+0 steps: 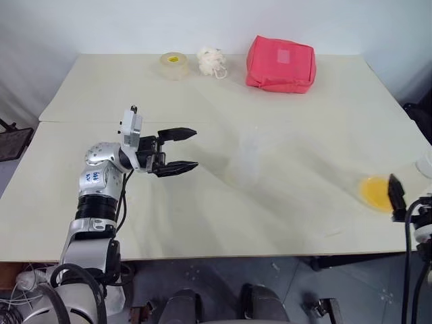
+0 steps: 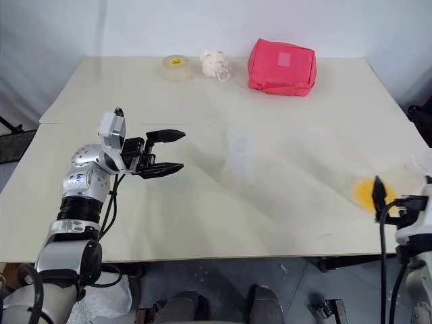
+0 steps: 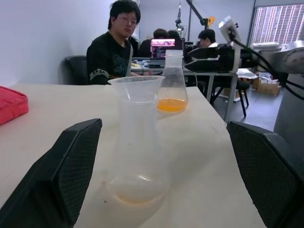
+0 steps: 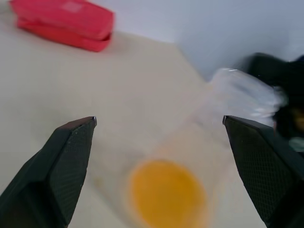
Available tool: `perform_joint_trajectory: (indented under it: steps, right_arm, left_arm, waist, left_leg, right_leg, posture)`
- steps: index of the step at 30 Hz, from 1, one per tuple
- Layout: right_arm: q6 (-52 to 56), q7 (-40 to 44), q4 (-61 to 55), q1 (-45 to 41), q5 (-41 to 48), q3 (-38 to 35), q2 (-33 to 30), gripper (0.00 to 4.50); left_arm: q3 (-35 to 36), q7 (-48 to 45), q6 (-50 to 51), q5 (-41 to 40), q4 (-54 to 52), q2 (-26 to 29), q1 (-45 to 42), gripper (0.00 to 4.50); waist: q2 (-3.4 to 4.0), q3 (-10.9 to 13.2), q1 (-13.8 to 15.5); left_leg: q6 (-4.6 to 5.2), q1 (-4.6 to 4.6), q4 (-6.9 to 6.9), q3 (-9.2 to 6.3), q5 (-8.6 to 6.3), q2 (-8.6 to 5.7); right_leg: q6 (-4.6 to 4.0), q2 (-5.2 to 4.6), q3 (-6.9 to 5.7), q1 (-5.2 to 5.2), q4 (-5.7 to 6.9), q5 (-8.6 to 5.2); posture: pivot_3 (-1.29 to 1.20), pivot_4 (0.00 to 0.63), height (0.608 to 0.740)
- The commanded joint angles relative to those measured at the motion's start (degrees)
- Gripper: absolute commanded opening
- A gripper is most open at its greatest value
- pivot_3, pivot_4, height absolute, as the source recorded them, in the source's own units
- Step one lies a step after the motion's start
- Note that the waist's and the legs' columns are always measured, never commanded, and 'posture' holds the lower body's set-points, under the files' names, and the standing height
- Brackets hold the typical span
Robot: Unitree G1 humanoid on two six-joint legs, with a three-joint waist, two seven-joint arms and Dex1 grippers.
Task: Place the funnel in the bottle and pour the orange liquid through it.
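I expect the orange liquid [image 1: 375,192] to pour out when I tip the flask and to fill only the lower part of the bottle, because the liquid covers just the flask's base [image 1: 376,196].
The bottle [image 3: 137,156] stands upright in the middle of the table, also seen in the head view as the bottle [image 1: 248,154]. The clear funnel [image 3: 137,88] sits in its neck. My left gripper [image 1: 196,148] hangs open just to the left of the bottle, pointing at it, apart from it. The orange liquid [image 1: 375,192] lies in the base of a second clear flask [image 3: 172,90] near the table's right edge. My right gripper [image 4: 159,121] is open right in front of that flask, with the orange liquid [image 4: 166,194] between its fingers, not closed on it.
A red pouch [image 1: 281,64], a white tuft [image 1: 212,62] and a tape roll [image 1: 174,65] lie along the table's far edge. People sit at desks beyond the table's right side, one person [image 3: 114,47] close by.
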Motion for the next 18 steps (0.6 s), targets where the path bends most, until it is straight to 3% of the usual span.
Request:
perform_joint_trajectory:
  steps: [1, 18]
  right_arm:
    - [0.0, -1.5, 1.3, -1.6, -0.9, -2.6, -0.6, 4.5]
    - [0.5, -3.0, 6.7, -6.6, -5.5, -2.3, -1.3, 4.5]
  left_arm:
    - [0.0, -3.1, 0.9, -2.4, -4.9, 0.6, 2.0, 4.48]
    - [-0.5, 0.7, 5.0, -4.4, -15.1, -0.1, 8.2, 4.48]
  waist:
    - [0.0, 0.0, 0.0]
    - [0.02, 0.0, 0.0]
  left_leg:
    - [0.0, 0.01, 0.0, -0.01, 0.0, 0.0]
    - [0.0, 0.04, -0.02, -0.03, 0.0, -0.01]
  right_leg:
    - [0.0, 0.0, 0.03, 0.0, 0.0, 0.0]
    - [0.0, 0.0, 0.13, 0.0, 0.0, 0.0]
  posture:
    - [0.0, 0.15, 0.74]
    - [0.0, 0.15, 0.74]
